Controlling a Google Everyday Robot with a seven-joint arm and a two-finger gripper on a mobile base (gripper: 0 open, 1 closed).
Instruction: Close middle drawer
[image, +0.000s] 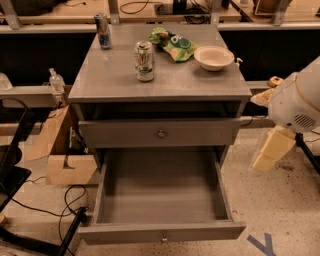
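Note:
The robot's gripper hangs clear of the middle drawer's side (221, 194), so the robot should next move it down around the drawer's corner until it faces the drawer's flat front (200, 232).
The middle drawer (161, 192) is a grey shallow box pulled far out of the grey cabinet (115, 75). It is empty inside, and its flat front with a small round knob (163, 236) faces me at the bottom of the view. My gripper (271, 150) shows as a cream piece under the white arm body (300, 97). It hangs to the right of the cabinet, apart from the drawer and about level with its right side wall. Above the open drawer, another drawer front with a knob (161, 133) stands slightly out. Anything below the open drawer is hidden.
On the cabinet top stand a soda can (144, 61), a slim dark can (103, 31), a green chip bag (175, 42) and a white bowl (213, 57). A cardboard box (62, 150) and cables (55, 210) lie on the floor at left. Blue tape (262, 244) marks the floor at right.

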